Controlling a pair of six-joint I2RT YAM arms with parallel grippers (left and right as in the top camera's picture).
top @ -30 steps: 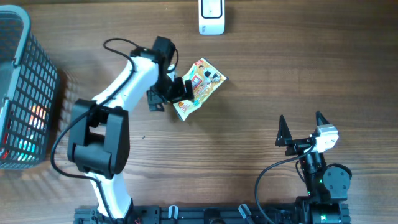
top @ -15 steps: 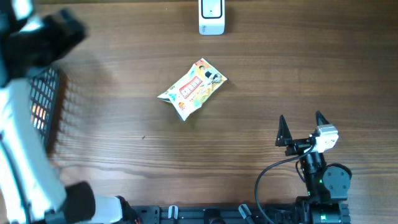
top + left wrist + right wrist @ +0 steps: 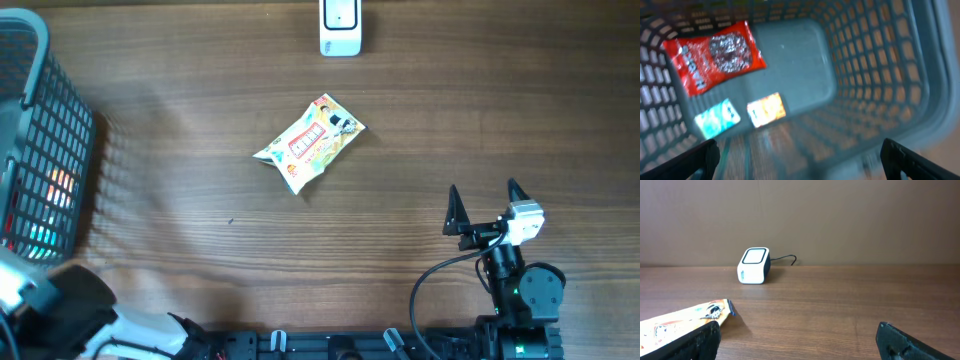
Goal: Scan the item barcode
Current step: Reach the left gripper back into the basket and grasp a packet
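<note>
My open left gripper goes on moving down until its fingers straddle the packet's near side (image 3: 734,73) before it closes, because the red packet (image 3: 717,56) is clear of the small cyan item.
The item, a yellow and orange snack packet (image 3: 308,143), lies flat on the wooden table, apart from both arms; no barcode shows on it. The white scanner (image 3: 340,27) stands at the table's far edge. In the right wrist view the packet (image 3: 680,322) is low on the left and the scanner (image 3: 754,265) stands further back. My right gripper (image 3: 485,205) rests near the front right, open and empty (image 3: 797,341). My left gripper (image 3: 800,162) is open and empty, looking down into the grey basket (image 3: 875,75). Overhead, only the blurred left arm (image 3: 60,310) shows at the front left corner.
The grey mesh basket (image 3: 40,140) stands at the left edge of the table. Inside it lie a red packet (image 3: 715,55), a small cyan item (image 3: 717,117) and a small orange item (image 3: 766,108). The scanner's cable (image 3: 785,258) trails behind it.
The left arm has swung away from the snack packet, to the left over the basket and down to the front left corner. The packet stays put. The right arm has not moved.
</note>
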